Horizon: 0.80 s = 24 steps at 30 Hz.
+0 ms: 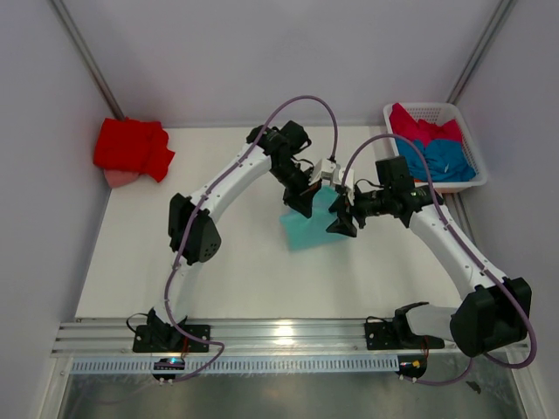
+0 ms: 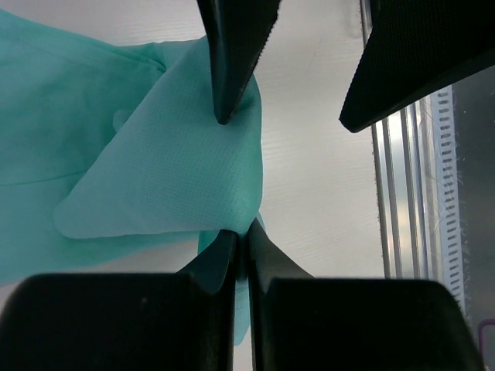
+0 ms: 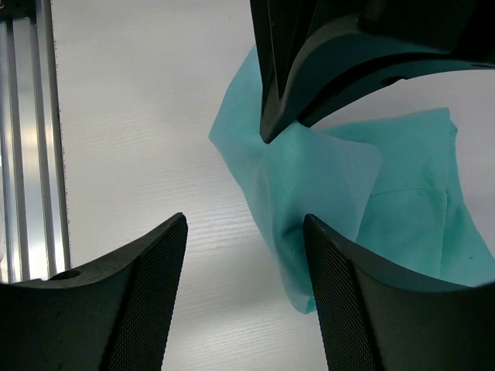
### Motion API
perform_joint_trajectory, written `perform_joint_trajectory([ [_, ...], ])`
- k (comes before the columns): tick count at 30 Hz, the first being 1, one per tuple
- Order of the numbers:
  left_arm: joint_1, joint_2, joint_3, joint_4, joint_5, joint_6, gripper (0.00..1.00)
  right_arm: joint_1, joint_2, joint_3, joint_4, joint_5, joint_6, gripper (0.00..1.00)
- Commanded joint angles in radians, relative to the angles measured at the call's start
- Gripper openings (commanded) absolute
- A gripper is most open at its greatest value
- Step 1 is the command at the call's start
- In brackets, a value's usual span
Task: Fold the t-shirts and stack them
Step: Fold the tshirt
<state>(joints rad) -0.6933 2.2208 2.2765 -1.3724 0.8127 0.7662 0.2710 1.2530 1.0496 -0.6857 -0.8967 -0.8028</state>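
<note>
The mint-teal t-shirt hangs bunched at my left gripper, so my right gripper should back off while my left gripper swings the t-shirt's lower edge clear.
A mint-teal t-shirt hangs and drapes at the middle of the table. My left gripper is shut on a fold of it, holding that edge up. My right gripper is open beside the shirt's right edge, with the cloth just ahead of its fingers and not gripped. A bright red t-shirt lies folded at the back left on a pink one. A crimson-pink t-shirt and a blue t-shirt lie in the basket.
The white slatted basket stands at the back right. Grey walls close in both sides and the back. An aluminium rail runs along the near edge with both arm bases on it.
</note>
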Motion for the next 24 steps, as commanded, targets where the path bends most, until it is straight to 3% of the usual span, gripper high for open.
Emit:
perform_joint_trajectory([
  [1,-0.002,-0.070,0.003,-0.257,0.051,0.018,0.01,-0.001,-0.001,0.020,0.021,0.025,-0.004,0.67],
  [2,-0.002,-0.070,0.000,-0.258,0.049,0.018,0.01,-0.003,-0.007,0.009,0.058,0.041,0.013,0.79],
  [3,-0.002,-0.070,-0.003,-0.261,0.051,0.021,0.01,-0.003,-0.021,0.003,0.080,0.056,0.031,0.82],
  [8,-0.002,-0.070,-0.006,-0.274,0.059,0.030,0.02,-0.001,-0.032,-0.049,0.224,0.146,0.088,0.90],
  [24,-0.006,-0.135,-0.023,-0.287,0.100,0.030,0.02,-0.003,0.128,-0.013,0.190,0.050,0.045,0.89],
])
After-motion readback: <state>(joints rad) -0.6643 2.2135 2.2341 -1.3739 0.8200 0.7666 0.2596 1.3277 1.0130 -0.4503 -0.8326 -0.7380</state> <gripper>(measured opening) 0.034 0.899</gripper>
